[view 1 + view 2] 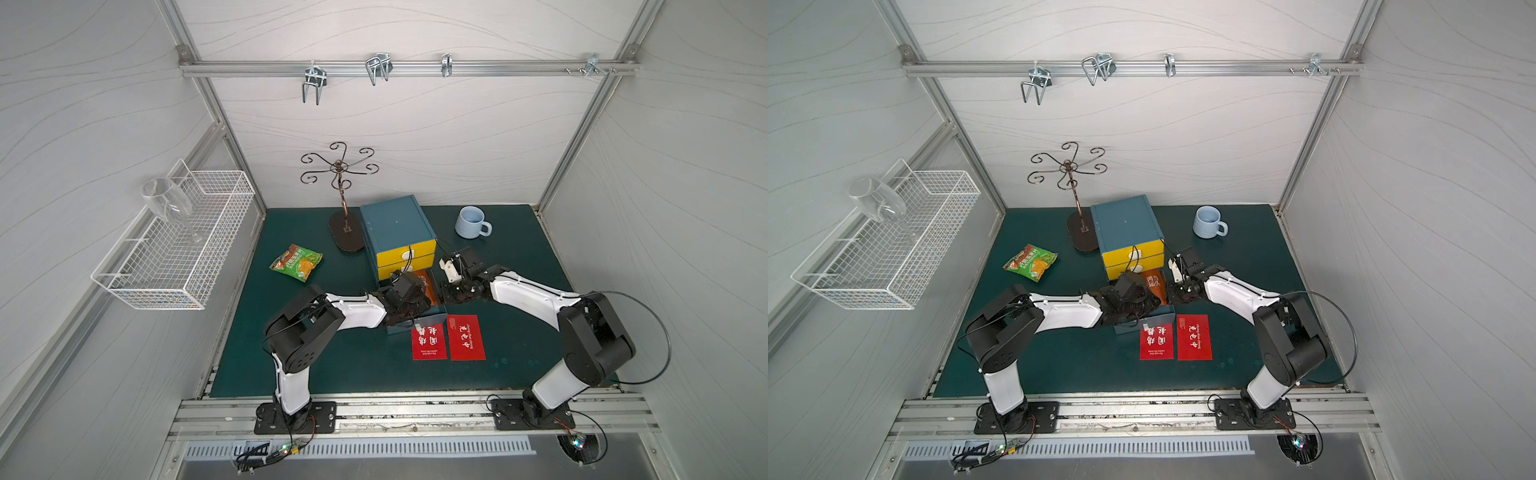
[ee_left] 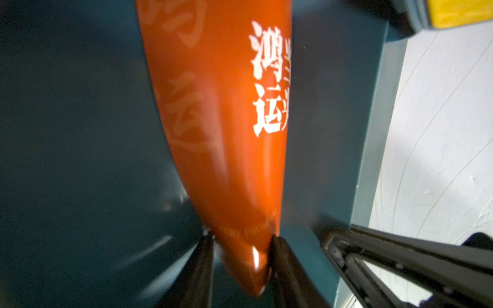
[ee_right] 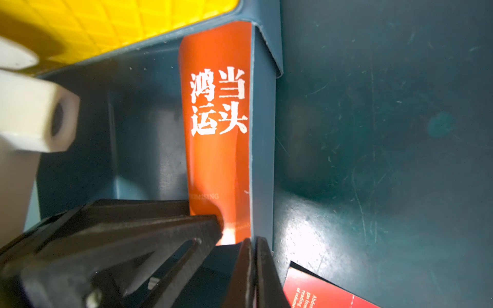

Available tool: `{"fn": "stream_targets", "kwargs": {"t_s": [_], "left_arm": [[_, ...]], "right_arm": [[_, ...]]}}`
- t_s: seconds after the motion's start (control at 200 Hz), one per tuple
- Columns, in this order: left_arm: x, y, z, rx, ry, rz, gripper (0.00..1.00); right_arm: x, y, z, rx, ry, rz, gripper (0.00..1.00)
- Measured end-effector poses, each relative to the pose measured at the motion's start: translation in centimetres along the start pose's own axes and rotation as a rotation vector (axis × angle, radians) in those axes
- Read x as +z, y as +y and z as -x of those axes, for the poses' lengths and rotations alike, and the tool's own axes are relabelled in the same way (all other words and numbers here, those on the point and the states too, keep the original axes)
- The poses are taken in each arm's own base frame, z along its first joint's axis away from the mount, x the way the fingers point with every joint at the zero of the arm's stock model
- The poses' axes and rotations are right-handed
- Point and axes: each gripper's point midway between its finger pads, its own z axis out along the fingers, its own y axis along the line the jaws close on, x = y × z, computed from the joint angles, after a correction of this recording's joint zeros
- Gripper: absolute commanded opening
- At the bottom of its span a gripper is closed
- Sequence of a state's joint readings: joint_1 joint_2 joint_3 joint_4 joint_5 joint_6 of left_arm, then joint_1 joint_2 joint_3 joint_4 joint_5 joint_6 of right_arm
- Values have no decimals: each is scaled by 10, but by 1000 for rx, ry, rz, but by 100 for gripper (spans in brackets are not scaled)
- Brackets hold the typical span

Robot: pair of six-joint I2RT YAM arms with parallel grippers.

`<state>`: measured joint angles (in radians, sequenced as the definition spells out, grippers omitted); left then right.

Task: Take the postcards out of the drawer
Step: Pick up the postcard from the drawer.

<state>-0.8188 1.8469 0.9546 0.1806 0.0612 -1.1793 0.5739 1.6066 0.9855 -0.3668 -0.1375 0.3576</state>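
My right gripper is pinching the drawer's side (image 3: 252, 224) beside the orange postcard. It should open and take the postcard's side edge (image 3: 247, 154) once my left gripper lifts the postcard.
The cabinet's bottom drawer (image 1: 395, 330) is pulled out toward the front. In it the orange postcard (image 2: 226, 133) with white characters stands bowed against the right side wall (image 3: 262, 160). My left gripper (image 2: 242, 240) is down in the drawer, shut on that card's near end. My right gripper (image 3: 253, 242) is shut on the top edge of the drawer's right wall, just beside the card. In both top views the two grippers meet over the drawer, with the orange postcard (image 1: 428, 286) showing between them. Two red postcards (image 1: 429, 343) (image 1: 466, 337) lie flat on the green mat in front of the drawer.
The blue cabinet (image 1: 395, 232) with yellow drawer fronts stands mid-table. Behind it to the left is a metal cup rack (image 1: 343, 199), and a pale blue mug (image 1: 471, 222) is at the back right. A green-orange snack packet (image 1: 296, 262) lies left. A wire basket (image 1: 178, 266) holding a wine glass hangs on the left wall.
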Motion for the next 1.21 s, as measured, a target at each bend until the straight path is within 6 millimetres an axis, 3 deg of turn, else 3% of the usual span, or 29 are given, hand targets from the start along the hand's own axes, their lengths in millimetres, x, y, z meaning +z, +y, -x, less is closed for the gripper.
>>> {"fn": "stream_targets", "kwargs": {"t_s": [0.4, 0.61, 0.78, 1.045, 1.206], "left_arm": [[-2, 1, 0, 8, -2, 3, 28], [-22, -9, 5, 16, -18, -4, 27], [-39, -23, 11, 18, -41, -38, 26], [-50, -22, 10, 14, -35, -23, 25], [-55, -20, 9, 8, -30, -12, 24]], "right_arm": [[0, 0, 0, 0, 0, 0, 3], [0, 0, 1, 1, 4, -5, 5], [2, 1, 2, 0, 7, 0, 12], [2, 8, 3, -4, 15, 22, 31], [-8, 12, 10, 9, 5, 65, 40]]}}
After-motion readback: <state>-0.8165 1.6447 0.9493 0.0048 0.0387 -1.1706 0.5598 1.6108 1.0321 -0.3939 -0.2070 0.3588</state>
